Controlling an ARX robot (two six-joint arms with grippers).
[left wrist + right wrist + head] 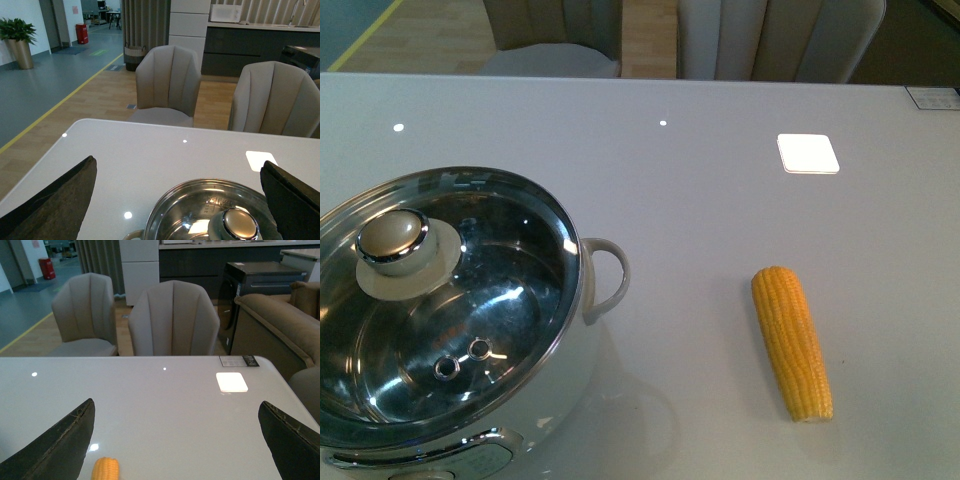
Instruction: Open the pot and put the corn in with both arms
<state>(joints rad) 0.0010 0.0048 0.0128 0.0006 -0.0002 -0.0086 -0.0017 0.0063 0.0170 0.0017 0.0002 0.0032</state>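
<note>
The glass lid lets me see only shiny steel (470, 310) through it, so I should expect an empty white pot (565, 385) when I take the lid off.
The white pot (582, 350) stands at the front left of the table with its glass lid (500, 300) on and the steel-topped knob (393, 240) upright. The yellow corn (792, 342) lies on the table to the right of the pot, pointing away from me. Neither arm shows in the front view. My left gripper (177, 200) is open and empty, above the pot's near side, with the knob (240, 224) beyond and below its fingers. My right gripper (175, 440) is open and empty above the table, with the corn's tip (105, 469) near one finger.
The grey table (700, 180) carries bright light reflections. Two beige chairs (770, 35) stand behind its far edge. A small label (932, 97) lies at the far right corner.
</note>
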